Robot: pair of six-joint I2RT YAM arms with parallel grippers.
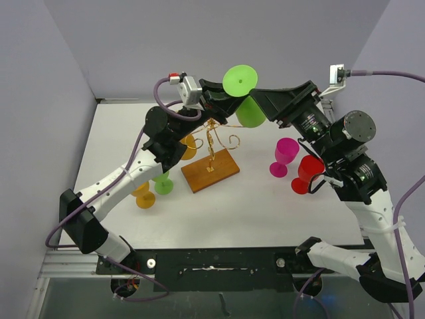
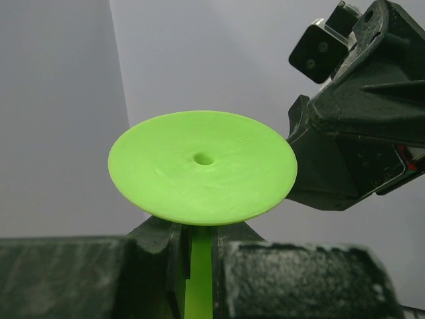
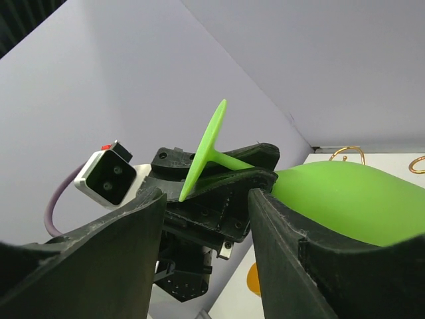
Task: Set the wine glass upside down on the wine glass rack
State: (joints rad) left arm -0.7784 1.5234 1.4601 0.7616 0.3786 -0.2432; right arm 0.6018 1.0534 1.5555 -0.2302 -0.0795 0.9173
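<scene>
I should take the foot's edge point(image 1: 255, 80) with my right gripper before my left gripper opens, because my left gripper covers the wine glass's stem point(image 3: 229, 161) where the rack must hold it.
A light green wine glass point(image 1: 249, 109) hangs in the air above the rack, tilted, with its round foot point(image 1: 240, 80) uppermost and its bowl below. My left gripper point(image 1: 224, 100) is shut on its stem point(image 2: 199, 272), just under the foot point(image 2: 202, 166). My right gripper point(image 1: 264, 101) is open right beside the bowl. In the right wrist view its fingers point(image 3: 285, 259) stand wide apart, with the bowl point(image 3: 352, 196) behind the right-hand one. The gold wire rack point(image 1: 212, 136) stands on its brown wooden base point(image 1: 210, 171) below the glass.
A magenta glass point(image 1: 285, 156) and a red glass point(image 1: 307, 174) stand right of the rack. An orange glass point(image 1: 144, 196), a green glass point(image 1: 163, 183) and a yellow-orange one point(image 1: 189, 147) stand to its left, partly under my left arm. Walls close in behind and at both sides.
</scene>
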